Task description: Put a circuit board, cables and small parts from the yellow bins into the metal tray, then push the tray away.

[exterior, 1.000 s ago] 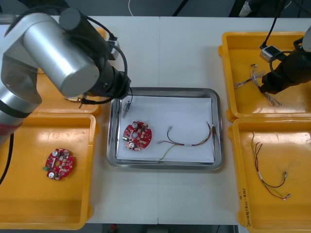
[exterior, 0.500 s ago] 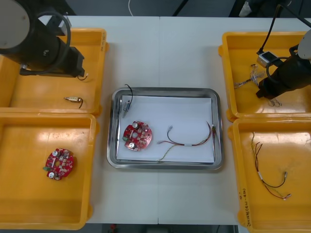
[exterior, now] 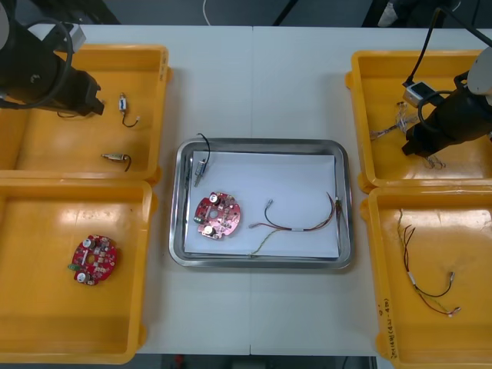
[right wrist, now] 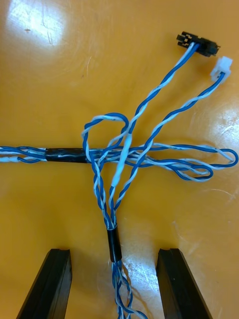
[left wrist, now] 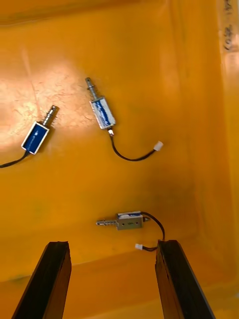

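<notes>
My gripper will carry the small blue metal part (left wrist: 35, 138), and a black lead (left wrist: 14, 161) runs loose from the part, so the lead will trail along and bend.
My left gripper (left wrist: 112, 244) stands open over the far left yellow bin (exterior: 150, 65), high above a small metal part (left wrist: 128, 221) with a black lead. Two more small metal parts (left wrist: 102, 112) lie farther from the fingers. My right gripper (right wrist: 112, 251) is open low over the far right yellow bin (exterior: 369, 69), and a twisted blue and white cable (right wrist: 130, 158) runs between its fingers. The metal tray (exterior: 261, 261) in the middle holds a red circuit board (exterior: 217, 215), a red and yellow cable (exterior: 300, 224) and a small metal part (exterior: 201, 167).
Another red circuit board (exterior: 94, 260) lies in the near left bin (exterior: 142, 307). Thin black and red cables (exterior: 427, 277) lie in the near right bin (exterior: 380, 307). The left arm (exterior: 46, 73) and right arm (exterior: 450, 119) hang over the far bins.
The left arm has drawn back from the tray's left edge to the far left bin. The right arm has shifted slightly over the far right bin.
</notes>
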Motion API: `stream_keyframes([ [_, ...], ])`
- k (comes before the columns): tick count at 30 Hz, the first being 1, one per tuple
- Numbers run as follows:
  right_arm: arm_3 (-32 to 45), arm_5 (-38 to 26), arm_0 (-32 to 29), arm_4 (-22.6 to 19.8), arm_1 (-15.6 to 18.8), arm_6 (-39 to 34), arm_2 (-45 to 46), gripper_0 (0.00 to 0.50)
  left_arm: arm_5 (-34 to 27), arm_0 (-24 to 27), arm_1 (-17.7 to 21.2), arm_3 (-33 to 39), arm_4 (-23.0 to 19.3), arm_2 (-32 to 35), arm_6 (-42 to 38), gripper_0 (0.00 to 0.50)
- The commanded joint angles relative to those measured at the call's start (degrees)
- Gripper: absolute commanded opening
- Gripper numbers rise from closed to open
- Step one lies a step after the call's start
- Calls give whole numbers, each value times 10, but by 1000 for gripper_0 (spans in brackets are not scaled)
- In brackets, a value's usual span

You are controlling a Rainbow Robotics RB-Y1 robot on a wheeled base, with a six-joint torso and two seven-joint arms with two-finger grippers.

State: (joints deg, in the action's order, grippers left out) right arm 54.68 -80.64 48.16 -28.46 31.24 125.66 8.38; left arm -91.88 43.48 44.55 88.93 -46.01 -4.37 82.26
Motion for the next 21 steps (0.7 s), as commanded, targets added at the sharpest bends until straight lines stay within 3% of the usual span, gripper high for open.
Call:
stream_keyframes([
  [1, 7, 5, -7, 1, -8, 4, 2, 500, 36, 32, 26, -44, 8, 23, 156, 500],
  [5, 7, 5, -8, 2, -8, 6, 1, 500, 55, 54, 25, -98, 7, 26, 217, 500],
  [7, 7, 5, -8, 3, -8, 6, 1, 284, 63, 64, 24, -121, 6, 25, 242, 500],
  [8, 7, 5, -8, 5, -8, 6, 2, 116, 71, 69, 24, -134, 6, 25, 254, 500],
  [9, 7, 4, -8, 6, -8, 6, 2, 44, 78, 73, 23, -146, 4, 25, 266, 500],
  [11, 7, 4, -8, 8, -8, 6, 2, 3, 89, 78, 20, -165, 2, 25, 282, 500],
  [21, 17, 4, -8, 10, -3, 11, 4, 0, 154, 108, -3, -272, 2, 25, 368, 500],
])
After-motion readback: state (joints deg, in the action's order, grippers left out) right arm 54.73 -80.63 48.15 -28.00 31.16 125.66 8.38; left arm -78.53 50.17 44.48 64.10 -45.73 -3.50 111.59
